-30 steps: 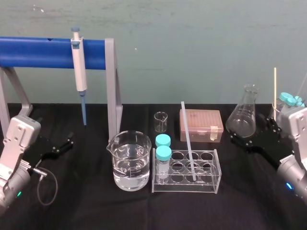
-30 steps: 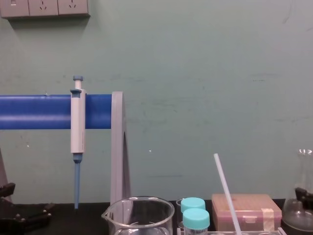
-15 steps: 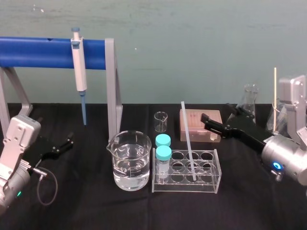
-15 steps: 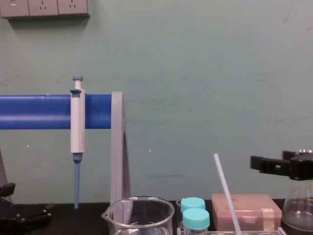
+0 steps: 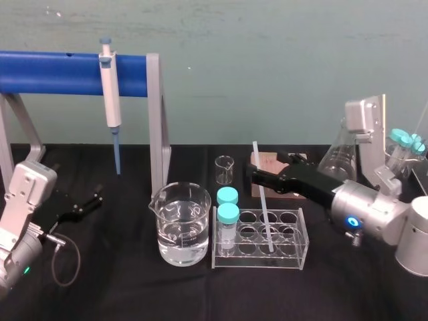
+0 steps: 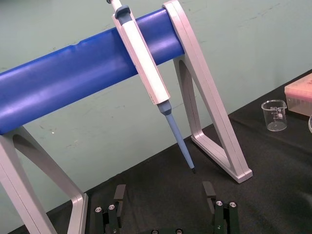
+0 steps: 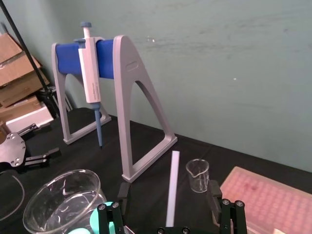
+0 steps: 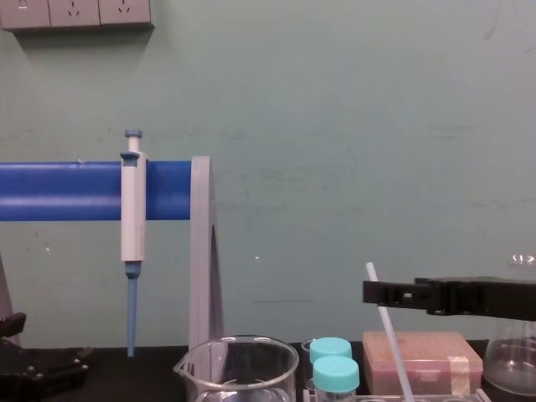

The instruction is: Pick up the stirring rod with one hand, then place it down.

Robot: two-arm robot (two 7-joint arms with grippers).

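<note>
The stirring rod (image 8: 388, 329) is leaning at a slant in the clear tube rack (image 8: 409, 398). The rod will slip out freely when I lift, and the rack will stay in place.
The stirring rod (image 5: 265, 221) is a thin translucent white stick leaning in the clear tube rack (image 5: 297, 255), its top well above the rack. My right gripper (image 5: 250, 174) has reached in from the right and is open at the rod's upper part. In the right wrist view the rod (image 7: 172, 170) stands between the two fingers of the right gripper (image 7: 168, 191) with a gap on each side. From the chest, the right gripper (image 8: 369, 292) is level with the rod's (image 8: 392, 343) top. My left gripper (image 5: 93, 199) rests open at the far left, also seen as the left gripper (image 6: 164, 192).
A water-filled beaker (image 5: 179, 224) stands left of the rack, with two teal-capped tubes (image 5: 227, 214) in the rack's left end. Behind are a small beaker (image 5: 225, 170), a pink tip box (image 5: 269, 162) and a flask (image 5: 338, 160). A pipette (image 5: 109, 87) hangs on the blue stand (image 5: 53, 72).
My right arm has swung in from the far right toward the centre, bringing its open fingers to either side of the rod's top. The rod and my left arm have not moved.
</note>
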